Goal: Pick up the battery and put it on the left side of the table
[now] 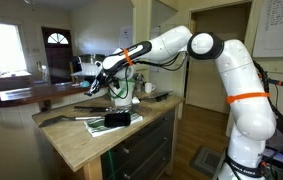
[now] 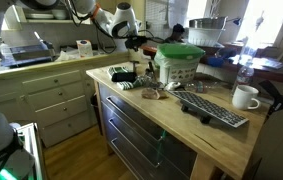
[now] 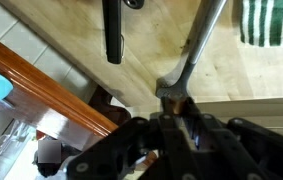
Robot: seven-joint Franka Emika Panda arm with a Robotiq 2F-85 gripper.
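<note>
The metal tool's wide end [image 3: 171,79] lies under the battery, so my gripper should shift toward the black bar and lower the battery over the clear counter [image 3: 139,76].
My gripper [image 3: 177,108] fills the bottom of the wrist view. Its fingers are pressed together on a small copper-and-dark thing at the tips, which looks like the battery [image 3: 175,103]. In both exterior views the gripper [image 1: 96,86] [image 2: 141,43] hangs above the light beige counter [image 1: 76,140] [image 2: 196,128], over its far part, not touching the top. The battery is too small to make out in the exterior views.
A long metal tool [image 3: 199,45], a black bar-shaped thing [image 3: 113,30] and a green-striped cloth [image 3: 271,20] lie on the counter below. A keyboard [image 2: 213,110], a white mug [image 2: 246,97] and a white bucket with a green lid [image 2: 177,62] also stand there. A wooden ledge [image 3: 41,80] borders the counter.
</note>
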